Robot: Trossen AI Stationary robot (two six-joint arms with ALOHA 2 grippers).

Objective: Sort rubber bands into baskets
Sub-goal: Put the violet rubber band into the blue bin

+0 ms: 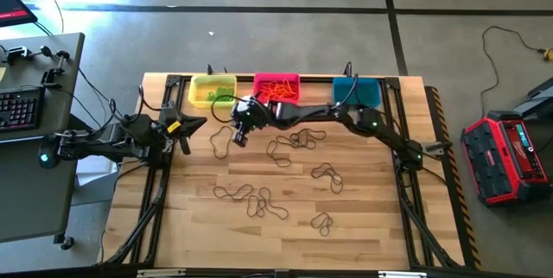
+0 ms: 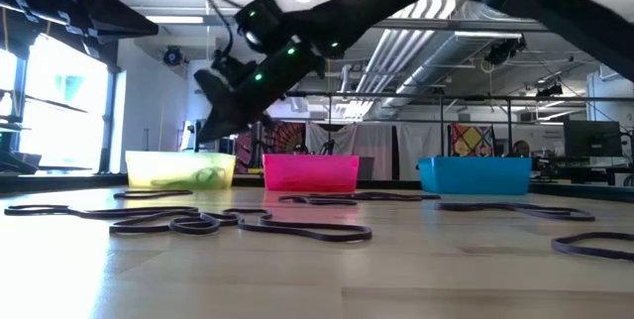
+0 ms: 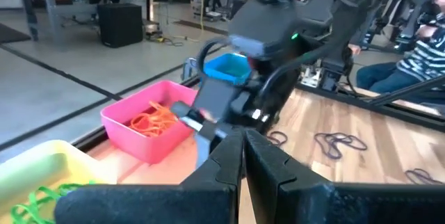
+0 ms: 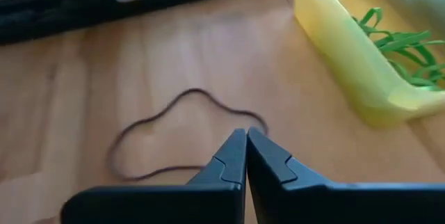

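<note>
The dark rubber band near the yellow basket is on my left gripper's side, so next my left gripper picks up that rubber band and hands it to my right gripper.
Three baskets stand in a row at the table's far edge: yellow with green rubber bands, pink with orange bands, and teal. Several dark rubber bands lie loose on the wood. My right gripper is shut and empty. It hovers in front of the yellow basket, above one dark band loop, and is clear of the table in the low view. My left gripper is shut and empty at the table's left.
More dark bands lie toward the table's middle and near side. A black frame rail runs along the table's sides. A desk with a keyboard stands to the left. A seated person shows beyond the table.
</note>
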